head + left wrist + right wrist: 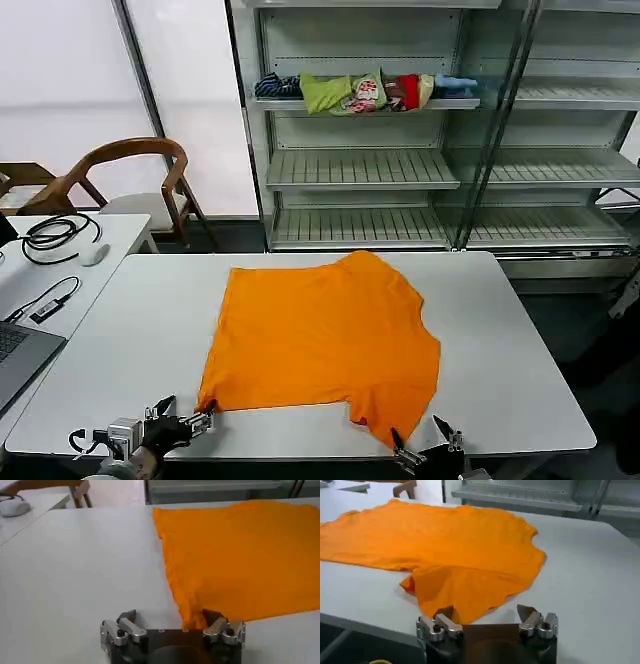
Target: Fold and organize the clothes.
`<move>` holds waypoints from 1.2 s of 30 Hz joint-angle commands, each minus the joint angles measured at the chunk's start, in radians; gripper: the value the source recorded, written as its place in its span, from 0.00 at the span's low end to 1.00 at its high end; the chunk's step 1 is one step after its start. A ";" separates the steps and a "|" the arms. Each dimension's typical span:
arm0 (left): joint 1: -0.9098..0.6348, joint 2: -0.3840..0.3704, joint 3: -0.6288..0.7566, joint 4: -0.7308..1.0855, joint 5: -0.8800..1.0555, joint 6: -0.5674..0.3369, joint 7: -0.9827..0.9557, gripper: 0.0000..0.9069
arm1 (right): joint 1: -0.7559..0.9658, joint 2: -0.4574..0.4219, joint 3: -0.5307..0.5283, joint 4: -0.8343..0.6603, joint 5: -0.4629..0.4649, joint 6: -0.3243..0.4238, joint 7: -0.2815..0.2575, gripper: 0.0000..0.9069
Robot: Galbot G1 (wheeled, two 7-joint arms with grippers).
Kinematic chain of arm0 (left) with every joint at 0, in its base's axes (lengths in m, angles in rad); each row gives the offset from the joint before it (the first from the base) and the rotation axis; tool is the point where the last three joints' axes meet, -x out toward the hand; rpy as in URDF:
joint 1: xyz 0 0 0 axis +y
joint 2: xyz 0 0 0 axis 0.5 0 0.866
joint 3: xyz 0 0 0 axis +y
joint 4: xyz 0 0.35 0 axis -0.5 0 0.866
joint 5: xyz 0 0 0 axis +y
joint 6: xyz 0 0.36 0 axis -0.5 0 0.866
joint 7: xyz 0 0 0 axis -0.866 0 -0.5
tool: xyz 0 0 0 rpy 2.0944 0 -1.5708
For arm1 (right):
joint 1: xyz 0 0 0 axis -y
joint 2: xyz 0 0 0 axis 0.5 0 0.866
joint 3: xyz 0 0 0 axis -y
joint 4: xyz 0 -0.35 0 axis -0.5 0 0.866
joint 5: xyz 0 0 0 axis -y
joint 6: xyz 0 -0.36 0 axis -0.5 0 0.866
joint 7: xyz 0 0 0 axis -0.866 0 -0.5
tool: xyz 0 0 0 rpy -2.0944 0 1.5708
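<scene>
The robot should expect hidden white lettering to show when it folds the T-shirt's near edge [285, 406] inward, because the T-shirt's upper side [310, 325] is plain orange.
The clothes are one bright orange T-shirt [325, 335] lying spread flat on the pale table [520, 340], plain side up. My left gripper [188, 412] stands open at the table's front edge, right at the shirt's near left corner. In the left wrist view that corner of the shirt [240, 555] reaches in between the fingers of the left gripper [170, 619], close to one fingertip. My right gripper [418, 435] stands open at the front edge by the shirt's near right sleeve. In the right wrist view the tip of the shirt [455, 545] lies just ahead of the right gripper [485, 612].
A metal shelf unit [360, 170] stands behind the table with a bundle of mixed garments [365, 92] on an upper shelf. To the left are a wooden chair [140, 175] and a side table with a laptop [15, 350], cables [55, 235] and a mouse [93, 255].
</scene>
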 commanded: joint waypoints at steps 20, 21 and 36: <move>-0.001 -0.001 0.014 -0.012 -0.001 -0.014 0.019 0.02 | 0.010 0.003 -0.009 -0.013 0.020 0.003 -0.008 0.00; -0.001 -0.001 0.015 -0.012 -0.001 -0.015 0.020 0.02 | 0.010 0.003 -0.009 -0.014 0.020 0.004 -0.009 0.00; -0.056 0.006 0.000 -0.033 -0.041 -0.026 0.041 0.02 | 0.068 0.000 0.008 0.021 0.043 -0.004 -0.011 0.00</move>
